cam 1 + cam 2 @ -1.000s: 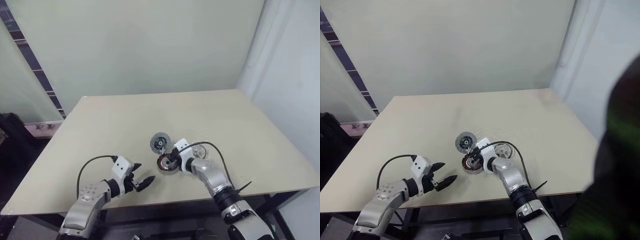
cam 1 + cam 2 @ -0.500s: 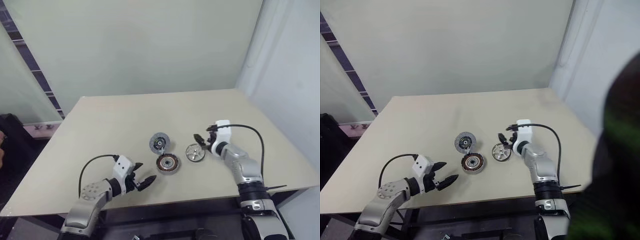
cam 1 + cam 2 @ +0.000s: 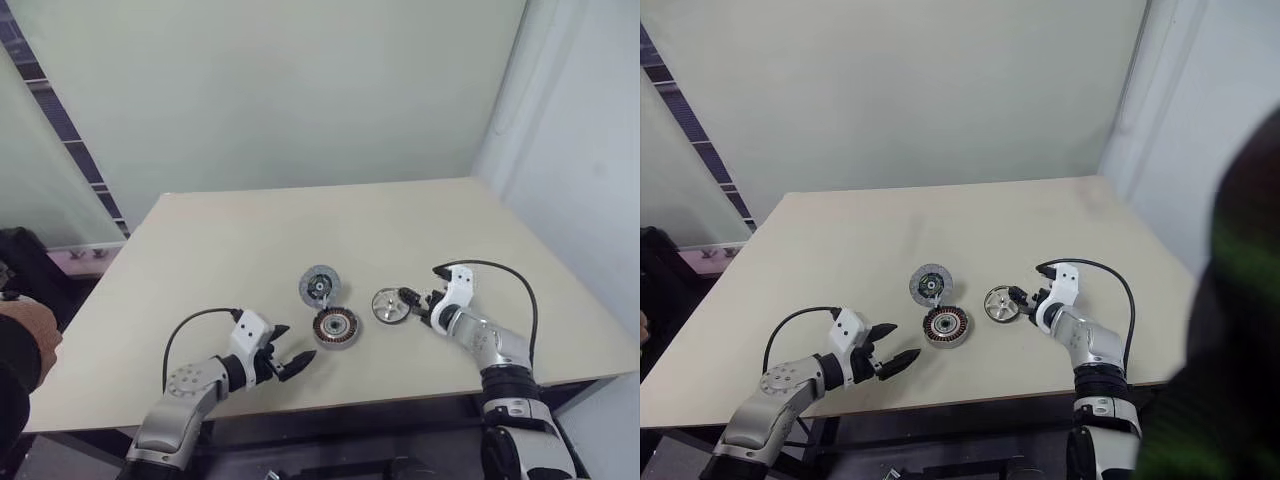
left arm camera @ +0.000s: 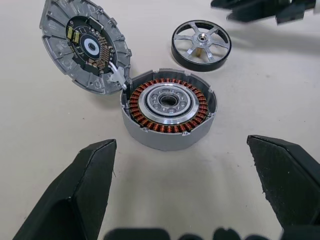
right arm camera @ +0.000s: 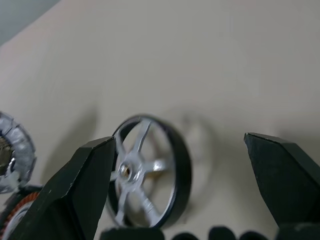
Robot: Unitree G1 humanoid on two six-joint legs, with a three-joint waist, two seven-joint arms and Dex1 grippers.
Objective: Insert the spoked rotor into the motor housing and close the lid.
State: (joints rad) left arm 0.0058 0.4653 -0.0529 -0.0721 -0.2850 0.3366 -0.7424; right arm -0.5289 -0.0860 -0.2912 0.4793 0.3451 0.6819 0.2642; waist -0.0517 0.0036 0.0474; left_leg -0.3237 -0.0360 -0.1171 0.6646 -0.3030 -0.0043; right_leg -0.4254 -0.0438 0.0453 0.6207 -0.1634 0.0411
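Note:
The rotor [image 3: 390, 305] has wide open gaps [image 5: 158, 144] between its spokes. The housing's copper windings will still show through the rotor when I put it in.
The shiny spoked rotor [image 3: 390, 305] lies flat on the table, to the right of the motor housing [image 3: 336, 327]. The housing lies flat, open side up, its copper windings [image 4: 169, 107] showing around the hub. The grey lid [image 4: 85, 47] sits tilted just behind the housing, dark-centred face showing, joined to the housing's rim by a short white wire. My right gripper [image 3: 412, 300] is open, right beside the rotor [image 5: 150, 185] and pointing at it, with nothing held. My left gripper [image 3: 290, 347] is open and empty, a short way left of the housing and aimed at it.
The beige table [image 3: 250, 240] has bare surface behind and to both sides of the parts. Its front edge runs just below my arms. A person's hand [image 3: 22, 340] shows at the left edge, off the table.
My right gripper has opened and swung right from the housing to beside the rotor. The left gripper has stayed put. A person's hand has appeared at the left edge.

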